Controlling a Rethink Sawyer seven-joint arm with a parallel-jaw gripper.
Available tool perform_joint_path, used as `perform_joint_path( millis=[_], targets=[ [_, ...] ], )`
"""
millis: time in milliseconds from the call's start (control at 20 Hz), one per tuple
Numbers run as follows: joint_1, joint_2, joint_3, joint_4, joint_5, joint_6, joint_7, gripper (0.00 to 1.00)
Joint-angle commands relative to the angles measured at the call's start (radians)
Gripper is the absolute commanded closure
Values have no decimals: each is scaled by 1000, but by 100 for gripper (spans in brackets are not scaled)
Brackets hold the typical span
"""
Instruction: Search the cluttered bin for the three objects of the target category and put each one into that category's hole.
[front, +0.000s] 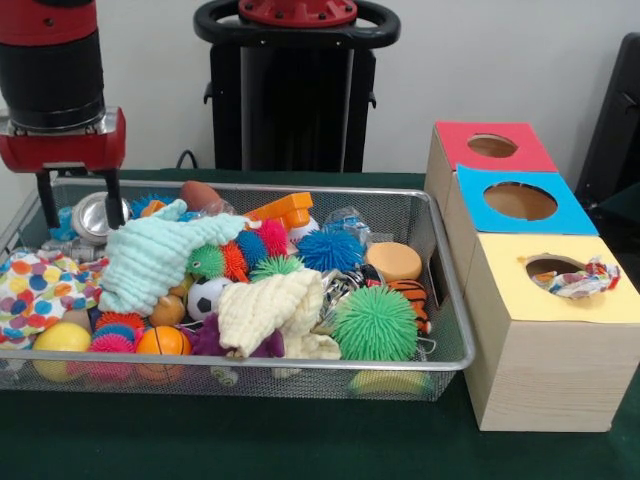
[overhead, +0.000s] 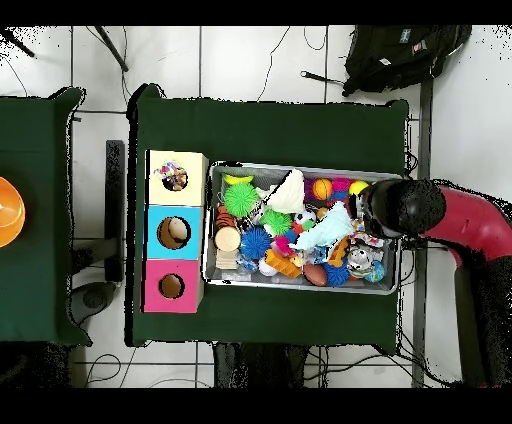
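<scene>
The polka-dot cloth is spread out and humped over the bin's packed end, so I should expect more objects to be hiding under it when I raise it.
My gripper hangs open over the left end of the wire bin, its two black fingers apart, with nothing held. A silver metal cup lies just behind them. A mint green cloth lies right of the gripper, and a cream cloth sits near the bin's front. At the left end lies a polka-dot cloth. A patterned cloth sticks out of the hole in the yellow box. In the overhead view the arm covers the gripper.
Blue box and red box stand behind the yellow one, right of the bin. The bin is packed with spiky balls, among them a green one, a small soccer ball, an orange ball and an orange lid. An orange dish lies on a side table.
</scene>
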Motion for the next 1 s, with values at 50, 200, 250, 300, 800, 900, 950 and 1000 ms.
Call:
perform_joint_path(
  millis=[50,200,250,300,800,900,950,1000],
  targets=[
    [-17,142,82,-124,9,144,-168,0],
    [-16,188,86,-181,-2,154,-188,0],
    [-17,199,88,-196,-4,156,-194,0],
    [-17,210,90,-210,-5,160,-199,0],
    [-31,239,90,-192,-22,87,-188,0],
    [-33,236,90,-191,-25,92,-191,0],
    [-37,235,91,-192,-27,97,-198,0],
    [-39,239,93,-201,-30,103,-206,0]
  ],
)
